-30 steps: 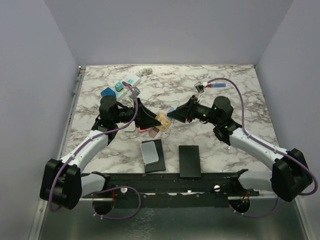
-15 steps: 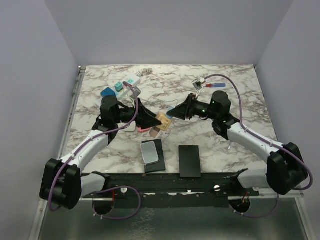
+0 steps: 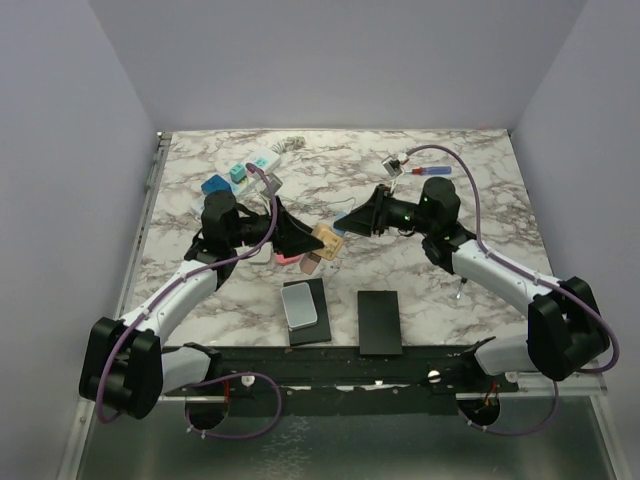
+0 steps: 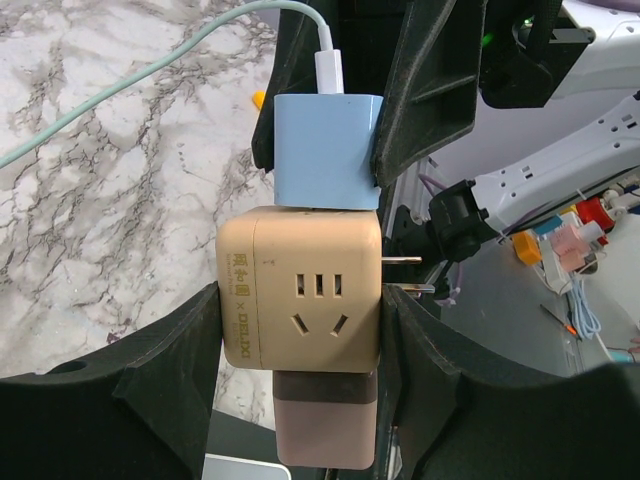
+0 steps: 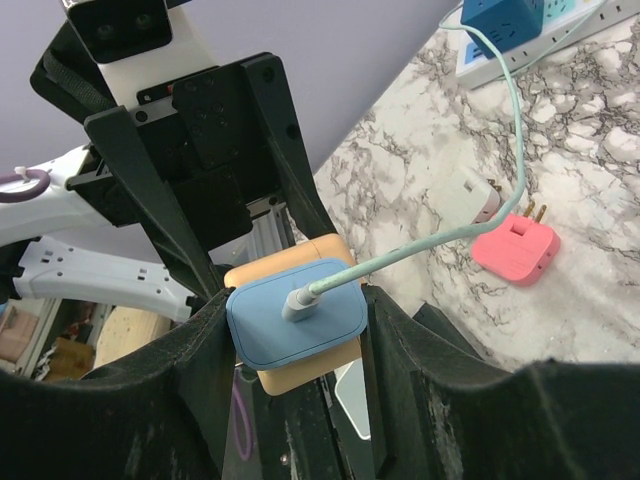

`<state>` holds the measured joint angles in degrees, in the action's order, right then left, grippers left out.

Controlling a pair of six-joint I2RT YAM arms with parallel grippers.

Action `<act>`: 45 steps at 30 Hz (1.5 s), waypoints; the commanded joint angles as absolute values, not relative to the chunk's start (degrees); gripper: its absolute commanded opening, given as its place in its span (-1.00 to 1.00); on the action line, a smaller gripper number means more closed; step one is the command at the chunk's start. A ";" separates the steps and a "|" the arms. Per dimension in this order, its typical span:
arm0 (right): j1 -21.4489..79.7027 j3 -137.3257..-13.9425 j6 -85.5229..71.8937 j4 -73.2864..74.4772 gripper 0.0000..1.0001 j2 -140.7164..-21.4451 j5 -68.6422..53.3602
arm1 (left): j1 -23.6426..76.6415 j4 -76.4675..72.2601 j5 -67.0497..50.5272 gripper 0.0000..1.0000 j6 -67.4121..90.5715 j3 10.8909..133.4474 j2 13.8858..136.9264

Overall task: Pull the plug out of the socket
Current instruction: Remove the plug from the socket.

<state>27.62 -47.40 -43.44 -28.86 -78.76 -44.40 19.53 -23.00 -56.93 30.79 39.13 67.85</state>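
My left gripper should open and clamp the socket's slotted side (image 4: 318,310) and back, because the tan socket's prongs (image 4: 405,262) stick out of the side of the socket that this gripper is pressing.
A tan cube socket (image 4: 300,290) is clamped between my left gripper's (image 4: 300,330) fingers, with a brown block (image 4: 325,420) fixed to its near side. Its blue plug (image 4: 325,150) sits flush on the cube's far face, no gap showing, with a white connector and teal cable (image 5: 450,235) leading off. My right gripper (image 5: 295,320) is shut on the blue plug (image 5: 295,315) from the opposite side. From above, cube (image 3: 325,243) and plug (image 3: 345,222) hang just over mid-table between left gripper (image 3: 300,240) and right gripper (image 3: 352,222).
A pink adapter (image 5: 515,250) and a white one (image 5: 470,195) lie on the marble under the cable. A white power strip (image 3: 255,165) with blue cubes is at the back left. A grey tin (image 3: 303,305) and black pad (image 3: 379,322) lie near the front.
My right arm has swung its wrist and elbow toward the back of the table, gripper still on the plug. The left arm and cube have barely moved.
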 commanded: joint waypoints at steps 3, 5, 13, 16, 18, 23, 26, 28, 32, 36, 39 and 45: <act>26.19 -46.36 -43.57 -30.78 -0.99 -76.61 -38.51 | 19.81 -22.51 -53.55 -1.00 29.08 40.53 68.31; 26.27 -46.68 -42.59 -29.33 -0.99 -75.75 -37.88 | 19.60 -21.63 -52.79 -1.00 28.89 40.72 68.76; 28.01 -47.44 -38.47 -24.11 -0.99 -73.21 -35.21 | 18.67 -20.83 -50.85 -1.00 29.46 40.77 69.25; 29.79 -47.50 -36.26 -21.95 -0.99 -72.37 -32.69 | 18.31 -20.82 -50.27 -1.00 29.77 40.67 69.25; 31.27 -47.80 -35.08 -20.74 -0.99 -71.89 -31.24 | 18.13 -20.81 -50.23 -1.00 29.96 40.67 69.30; 33.04 -48.91 -34.06 -18.17 -0.99 -71.24 -28.94 | 18.09 -20.74 -50.27 -1.00 30.06 40.62 69.33; 33.11 -49.18 -33.99 -17.46 -0.99 -70.54 -27.81 | 18.02 -20.76 -50.87 -1.00 29.83 40.73 69.17; 33.07 -49.79 -35.29 -16.63 -0.99 -70.44 -26.24 | 18.06 -20.86 -51.79 -1.00 29.32 40.72 68.91; 32.72 -53.20 -36.52 -12.81 -0.99 -72.60 -27.48 | 18.41 -20.92 -55.07 -1.00 28.44 41.07 68.55; 31.48 -54.33 -37.83 -14.55 -0.99 -73.91 -31.32 | 18.70 -20.93 -55.75 -1.00 27.95 41.06 67.82; 31.03 -55.33 -36.87 -13.38 -0.99 -74.59 -32.29 | 18.82 -20.97 -56.04 -1.00 27.95 41.18 67.85; 31.02 -55.40 -33.60 -9.62 -0.99 -73.90 -28.66 | 18.81 -21.28 -55.99 -0.52 28.13 41.56 67.08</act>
